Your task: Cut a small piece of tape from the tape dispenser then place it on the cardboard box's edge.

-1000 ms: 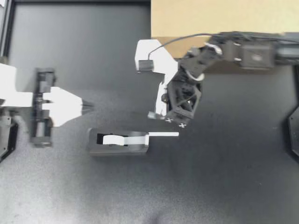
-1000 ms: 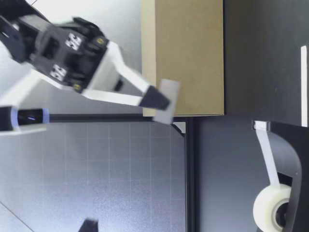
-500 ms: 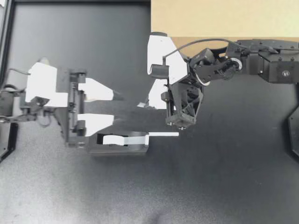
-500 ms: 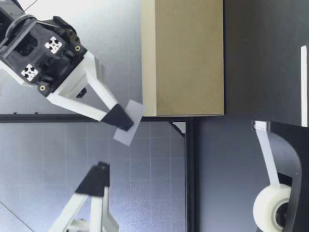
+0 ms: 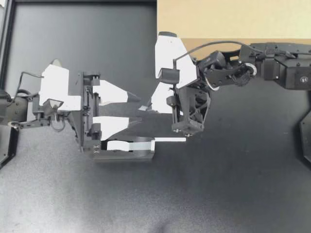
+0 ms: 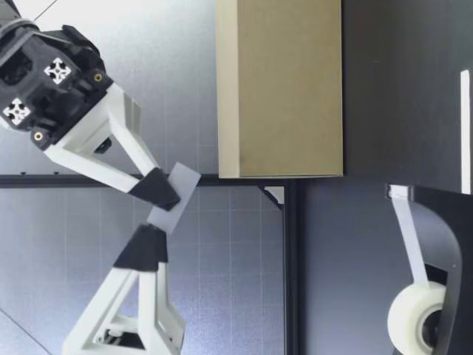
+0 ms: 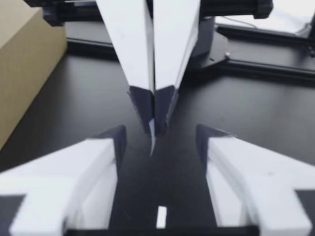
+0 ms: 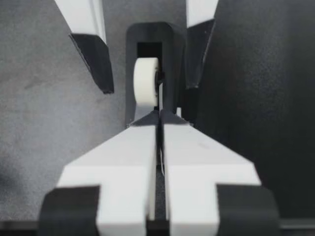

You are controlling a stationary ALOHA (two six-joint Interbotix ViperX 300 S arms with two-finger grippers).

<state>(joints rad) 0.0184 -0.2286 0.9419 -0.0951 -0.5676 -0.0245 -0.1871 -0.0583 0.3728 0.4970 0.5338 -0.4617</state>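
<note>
The piece of tape (image 5: 144, 108) sticks straight out from the shut tips (image 7: 153, 127). The tape's end will stay flat past the box's edge when I press it down.
My left gripper (image 5: 140, 108) is open, its two white fingers pointing at my right gripper (image 5: 146, 108), which is shut on a small piece of tape (image 6: 174, 197). In the left wrist view the tape piece (image 7: 152, 136) hangs edge-on from the right gripper's shut tips, just ahead of the gap between my left fingers (image 7: 106, 150), which do not touch it. The black tape dispenser (image 5: 124, 150) with its white roll (image 8: 146, 81) lies below both grippers. The cardboard box (image 5: 233, 19) stands at the back right.
A loose white strip of tape (image 5: 170, 140) runs from the dispenser's cutter end along the dark table. In the low view the box (image 6: 284, 89) stands behind the grippers, and the dispenser (image 6: 436, 274) is close to that camera. A black frame rail edges the table.
My left gripper has opened and moved right, up to the right gripper. My right gripper has carried the tape piece upward.
</note>
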